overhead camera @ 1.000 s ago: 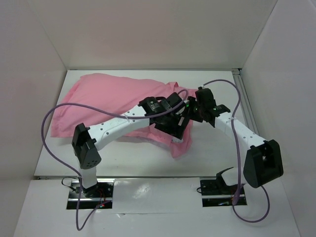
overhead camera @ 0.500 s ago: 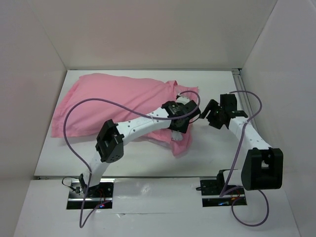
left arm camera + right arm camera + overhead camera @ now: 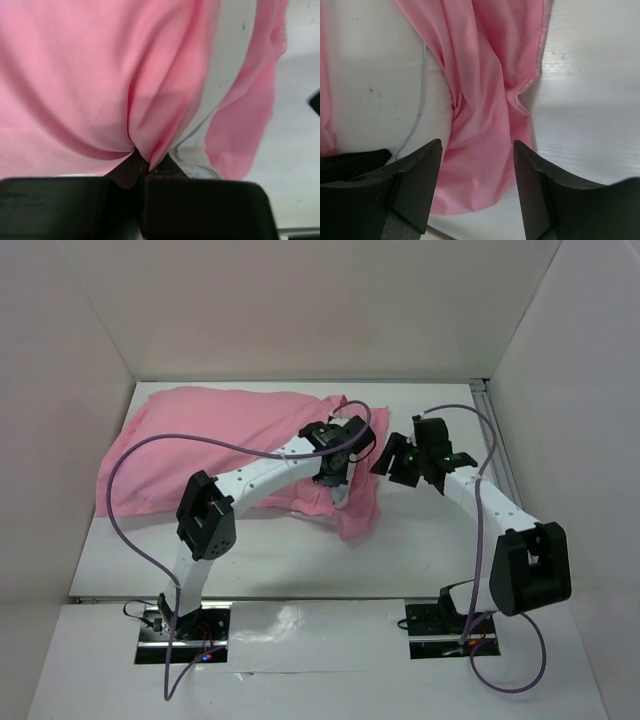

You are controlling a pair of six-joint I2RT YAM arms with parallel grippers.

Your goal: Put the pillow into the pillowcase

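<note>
The white pillow can be seen between pink folds next to the robot's left gripper, so the right gripper should grab the pillowcase's loose flap and pull the pillowcase over the pillow.
The pink pillowcase lies bulging across the left and middle of the table, its loose open end draped toward the front right. My left gripper sits on that end. In the left wrist view it is shut on a pinched fold of the pillowcase. A strip of the white pillow shows between pink folds; the rest of it is hidden inside. My right gripper hovers just to the right. Its jaws stand open over a hanging flap of pillowcase, holding nothing.
White walls enclose the table on the left, back and right. A metal rail runs along the table's right edge. Purple cables loop above both arms. The bare white table runs in front of the fabric.
The left gripper went from open to shut on a fold of the pillowcase and shifted back-left. The right gripper swung left toward the pillowcase's loose end.
</note>
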